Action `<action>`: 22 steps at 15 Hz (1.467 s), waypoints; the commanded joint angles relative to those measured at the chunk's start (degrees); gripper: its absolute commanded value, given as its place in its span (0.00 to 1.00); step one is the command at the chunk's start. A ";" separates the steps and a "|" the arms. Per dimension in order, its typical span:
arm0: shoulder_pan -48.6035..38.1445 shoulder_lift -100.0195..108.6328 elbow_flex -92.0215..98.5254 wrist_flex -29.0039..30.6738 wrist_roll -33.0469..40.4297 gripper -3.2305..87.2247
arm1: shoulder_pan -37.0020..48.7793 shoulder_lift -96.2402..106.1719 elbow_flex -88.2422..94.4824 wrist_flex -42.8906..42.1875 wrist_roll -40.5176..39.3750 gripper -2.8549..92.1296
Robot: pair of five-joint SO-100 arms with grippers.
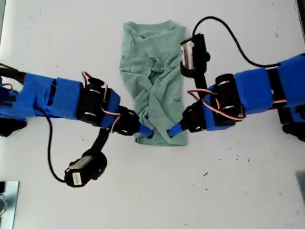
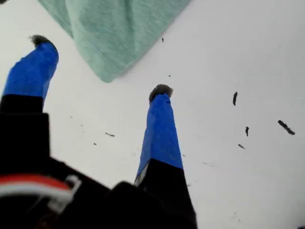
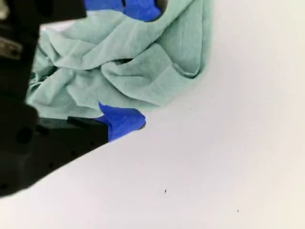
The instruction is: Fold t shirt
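Observation:
I can see that wrinkled folds (image 1: pixel 155 71) cross on top. The t shirt (image 1: pixel 159 102) will double over them with its smooth side out when I bring its hem to its collar.
The pale green t shirt (image 1: pixel 152 71) lies wrinkled and folded into a narrow strip on the white table, collar end at the exterior view's top. My first gripper (image 1: pixel 144 132) comes in from the exterior view's left. It is open, with its blue fingers (image 2: pixel 159 129) straddling the shirt's bottom corner (image 2: pixel 114 33). My second gripper (image 1: pixel 175 130) reaches in from the exterior view's right at the other bottom corner. It is open, and bunched cloth (image 3: pixel 133 71) sits between its blue fingers (image 3: pixel 121 120).
The white table (image 1: pixel 157 191) carries small dark specks (image 2: pixel 235 98). A metal fitting (image 1: pixel 7 200) sits at the exterior view's bottom left corner. Black cables loop from each arm's camera (image 1: pixel 193 52).

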State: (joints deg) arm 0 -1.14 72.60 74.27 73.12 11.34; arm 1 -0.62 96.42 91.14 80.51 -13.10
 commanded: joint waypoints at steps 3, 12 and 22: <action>-3.25 -11.16 -8.44 -0.09 0.70 0.28 | 0.44 -6.94 5.54 -14.68 -2.29 0.40; 7.82 7.38 -14.94 1.23 1.32 0.03 | -6.15 -5.98 -30.76 13.45 -7.82 0.02; -10.63 16.26 -10.72 1.67 9.32 0.03 | 17.58 4.48 -17.40 -8.61 -23.29 0.02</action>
State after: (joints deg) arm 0 -2.29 83.67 64.07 73.39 16.79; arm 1 9.05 98.70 73.83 75.94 -32.61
